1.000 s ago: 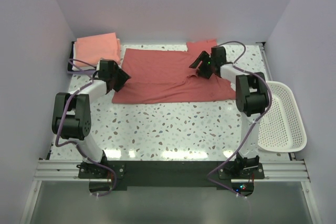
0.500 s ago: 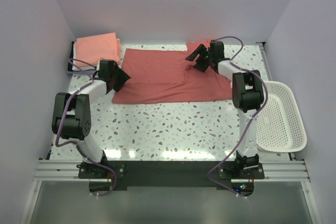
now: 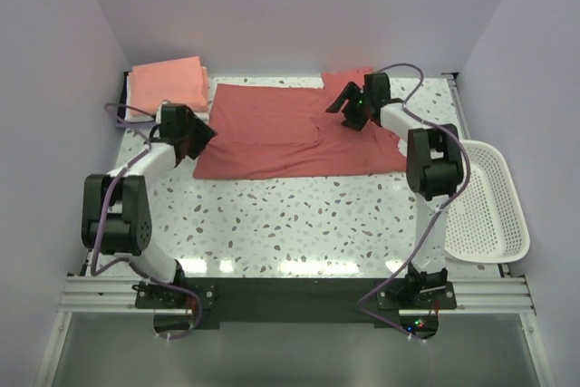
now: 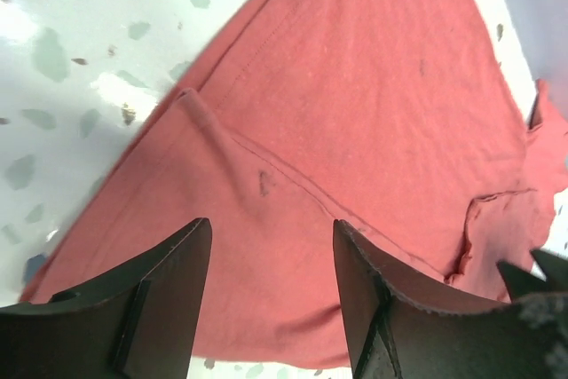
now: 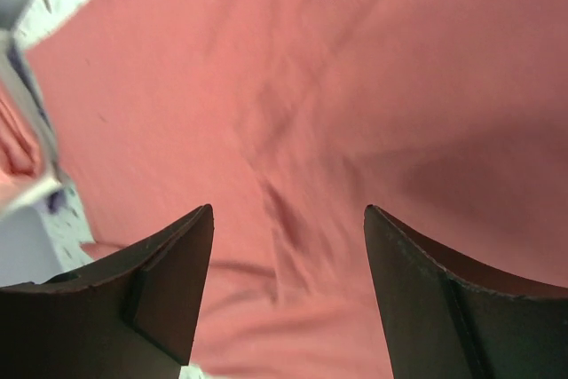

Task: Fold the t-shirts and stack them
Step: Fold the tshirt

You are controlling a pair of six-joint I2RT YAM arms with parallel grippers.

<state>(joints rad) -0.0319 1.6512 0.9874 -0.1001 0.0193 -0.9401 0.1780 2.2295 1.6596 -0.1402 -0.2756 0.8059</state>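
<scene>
The dusty-red t-shirt (image 3: 267,115) has the fold line (image 3: 267,143) lying flat across it, so all of the t-shirt should slide along and stay folded when I pull its front corners.
A dusty-red t-shirt (image 3: 281,129) lies spread flat across the back of the table, with a fold line running across it. It fills the left wrist view (image 4: 355,113) and the right wrist view (image 5: 311,86). A folded salmon-pink t-shirt (image 3: 168,82) lies at the back left. My left gripper (image 3: 204,140) is open and empty at the red shirt's left edge. My right gripper (image 3: 337,101) is open and empty over the shirt's back right part. White and lavender shirts show partly beneath the salmon-pink one.
A white lattice basket (image 3: 485,206) hangs off the table's right edge. The speckled tabletop (image 3: 299,215) is bare in front of the shirt. Purple walls close in the back and sides.
My left arm has swung a little left and up, its gripper still at the shirt's edge. My right gripper has moved back toward the rear of the shirt and shifted slightly.
</scene>
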